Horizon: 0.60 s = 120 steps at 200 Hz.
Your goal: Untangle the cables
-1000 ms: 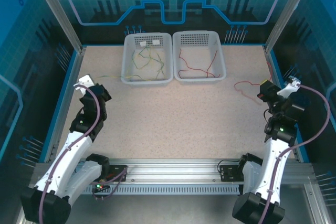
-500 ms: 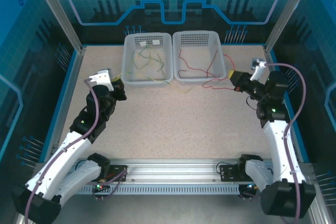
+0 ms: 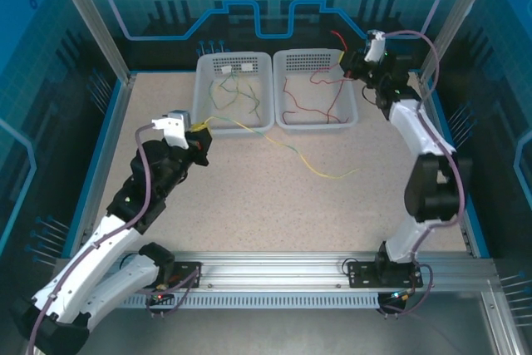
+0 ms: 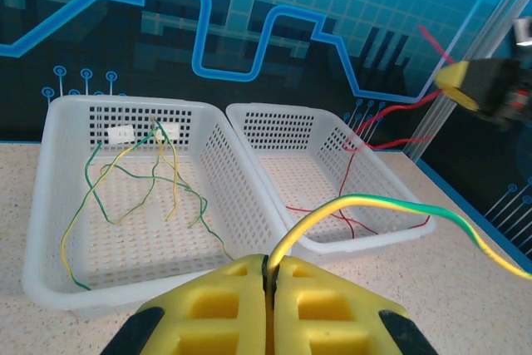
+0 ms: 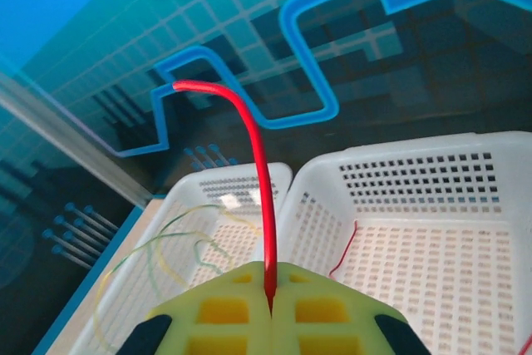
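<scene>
The yellow-green cable's tail [image 3: 314, 170] is trailing in front of the baskets. Next, my left gripper swings past its basket's back corner [image 3: 203, 58] and then folds the cable in.
My left gripper [image 3: 202, 132] [image 4: 270, 270] is shut on a yellow-green cable [image 3: 312, 165] [image 4: 378, 201] that trails right across the table. It sits just in front of the left white basket [image 3: 201, 122] [image 4: 41, 230], which holds loose green and yellow cables [image 3: 237, 93] [image 4: 125, 180]. My right gripper [image 3: 351, 62] [image 5: 270, 288] is raised over the right basket's [image 3: 353, 118] [image 5: 416, 149] back right corner. It is shut on a red cable [image 3: 337, 37] [image 5: 259, 172] whose short end sticks up. More red cables [image 3: 312, 107] [image 4: 349, 214] lie in that basket.
The two baskets stand side by side at the back of the speckled table [image 3: 249, 214]. A metal rail [image 3: 274, 268] runs along the front edge between the arm bases. Blue walls and frame posts [image 3: 108, 39] close in the sides and back.
My left gripper has moved right along the left basket's front, and the yellow-green cable now stretches across the table. My right arm swung from the right edge up to the right basket, carrying the red cable.
</scene>
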Motion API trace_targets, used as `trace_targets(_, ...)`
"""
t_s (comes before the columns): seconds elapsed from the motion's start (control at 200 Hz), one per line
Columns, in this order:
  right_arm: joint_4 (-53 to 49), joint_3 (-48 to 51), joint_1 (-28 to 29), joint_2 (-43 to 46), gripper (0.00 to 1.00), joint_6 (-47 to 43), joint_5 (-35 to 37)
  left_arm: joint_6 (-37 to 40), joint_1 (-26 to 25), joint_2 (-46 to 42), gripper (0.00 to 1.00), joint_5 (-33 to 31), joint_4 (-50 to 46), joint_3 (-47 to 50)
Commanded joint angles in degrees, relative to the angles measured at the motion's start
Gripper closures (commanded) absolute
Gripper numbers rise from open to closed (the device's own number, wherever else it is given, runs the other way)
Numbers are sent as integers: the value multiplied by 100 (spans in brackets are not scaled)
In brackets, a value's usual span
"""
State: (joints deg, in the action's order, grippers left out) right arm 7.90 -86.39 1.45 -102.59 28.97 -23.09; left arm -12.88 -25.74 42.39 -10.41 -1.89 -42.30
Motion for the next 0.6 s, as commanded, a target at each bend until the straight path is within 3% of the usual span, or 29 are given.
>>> trace_targets(0.0,-177,-896,173,-840,100,25,406,199,-27,-60,100,178,-65,116)
trace_targets(0.12,-417,-1576,195,-1708,100,131,493,124,-28,62,100,146,-122,196)
trace_targets(0.16,-618,-1794,231,-1936,95,67,495,56,-28,116,100,134,-96,218)
trace_targets(0.27,-1127,-2174,365,-2221,61,-164,708,-3,-27,363,100,281,-22,179)
trace_targets(0.405,-1418,-2017,434,-1872,43,-357,1105,11,-27,696,100,320,-26,0)
trace_targets(0.425,-1485,-1975,435,-1771,31,-382,1170,15,-28,732,100,329,-16,-29)
trace_targets(0.48,-1551,-1729,476,-1398,13,-569,1308,19,-28,825,100,339,6,-82)
trace_targets(0.595,-1583,-957,627,-396,10,-967,1811,-64,-28,968,100,344,144,-138)
